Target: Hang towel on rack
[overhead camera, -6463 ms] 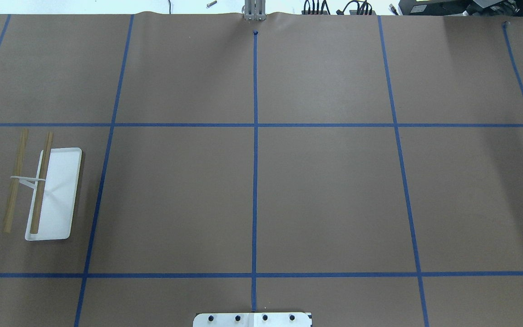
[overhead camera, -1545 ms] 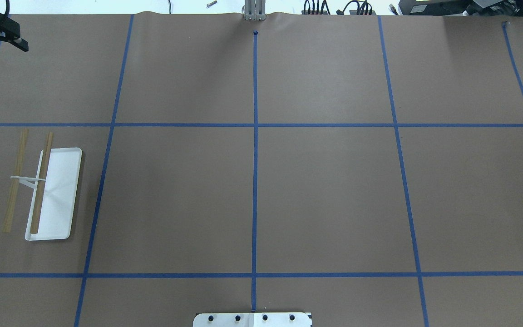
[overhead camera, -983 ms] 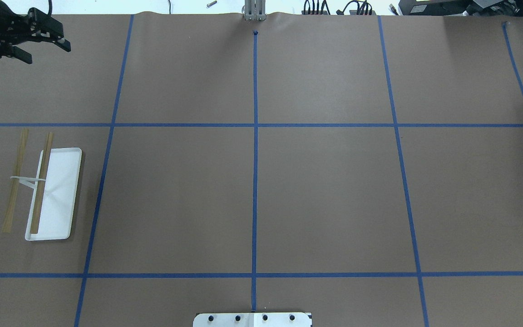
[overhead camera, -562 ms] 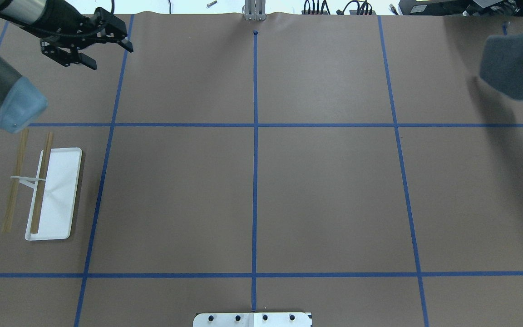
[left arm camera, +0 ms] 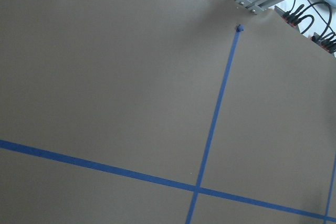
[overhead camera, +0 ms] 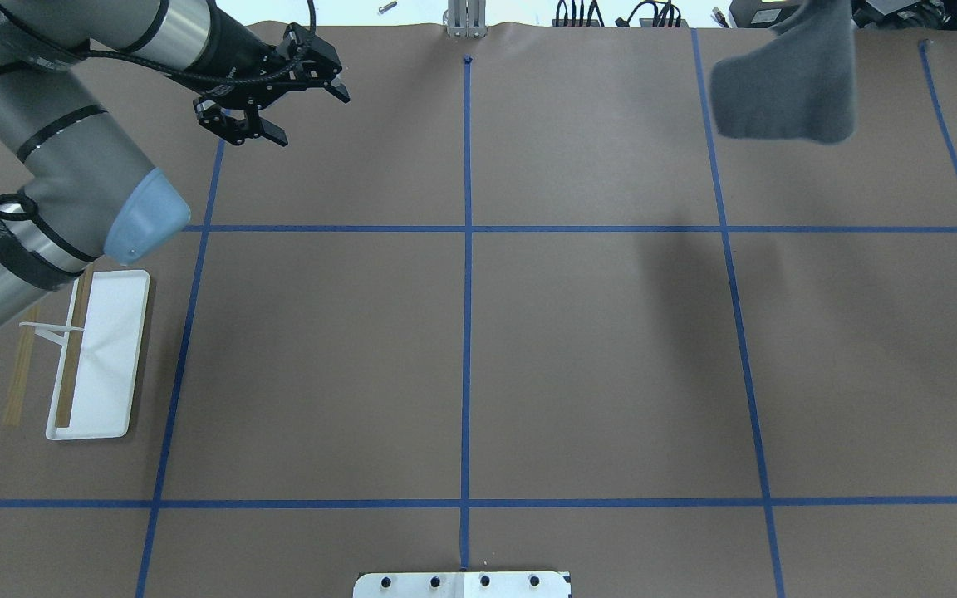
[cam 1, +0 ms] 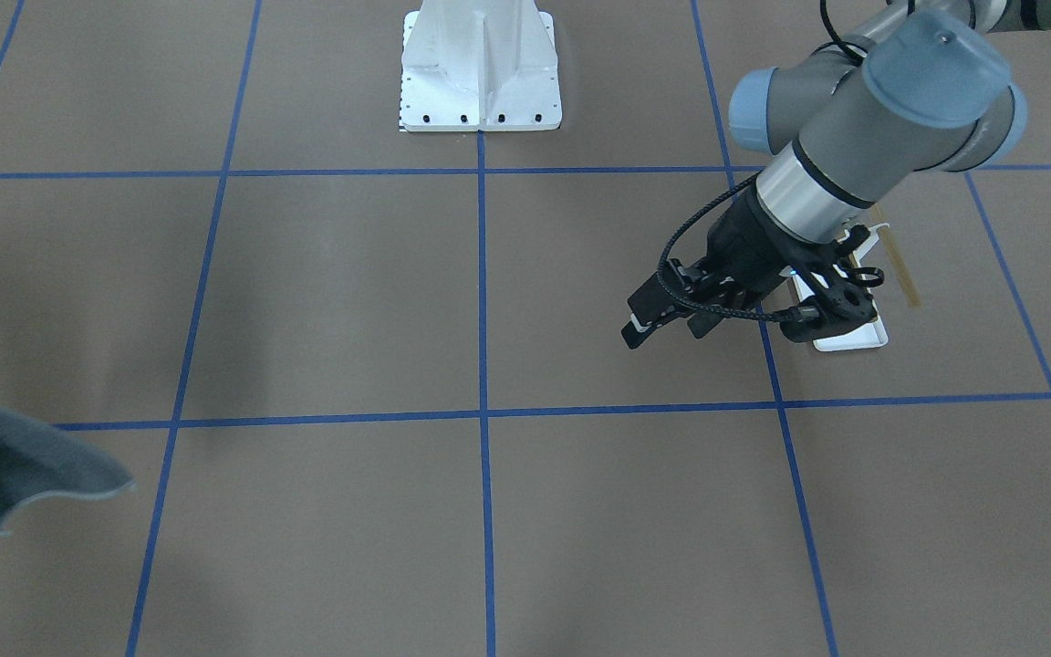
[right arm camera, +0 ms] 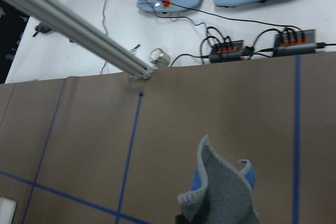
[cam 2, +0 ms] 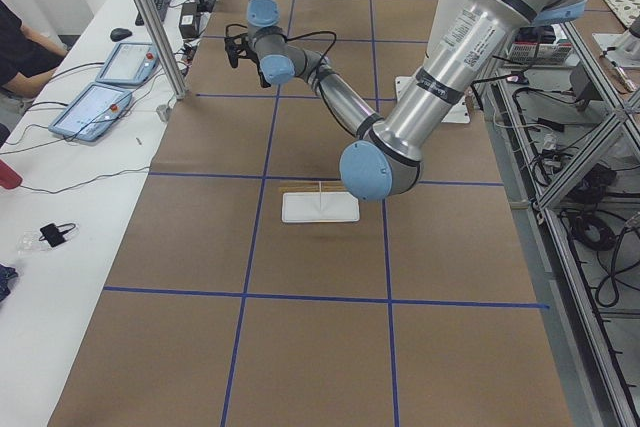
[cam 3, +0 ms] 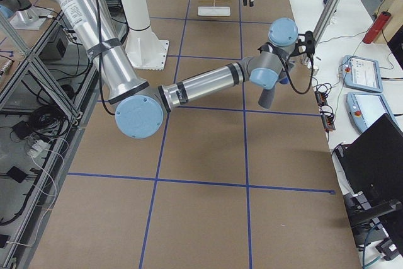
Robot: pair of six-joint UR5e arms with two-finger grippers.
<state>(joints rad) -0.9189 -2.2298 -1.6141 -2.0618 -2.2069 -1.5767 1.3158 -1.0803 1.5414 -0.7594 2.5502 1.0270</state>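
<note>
My right gripper holds the towel up, edge hanging free; my open left gripper keeps crossing until its fingers close on that edge (cam 1: 111, 482).
The rack (overhead camera: 109, 357) stands at the table's left side, a white tray base with two brown rods; it also shows in the front view (cam 1: 854, 340), mostly behind my left arm. My left gripper (overhead camera: 314, 120) is open and empty above the far-left table, well apart from the rack; it also shows in the front view (cam 1: 667, 333). The towel (overhead camera: 786, 91), dark grey with a blue face, hangs in the air over the far-right table. My right gripper (cam 3: 280, 85) is shut on its top. The towel shows at the bottom middle of the right wrist view (right arm camera: 226, 192).
The large white bolted pedestal (cam 1: 480, 64) is at the robot's side, middle. An aluminium post (overhead camera: 463, 21) and cable blocks (overhead camera: 611, 17) line the far edge. Blue tape lines grid the brown table (overhead camera: 595, 357). Operator tablets (cam 2: 100, 97) lie beyond the far edge.
My left arm has swung in from the left, its open gripper moving right along the far edge. The towel has come in from the right edge and moved left. The rack has not moved.
</note>
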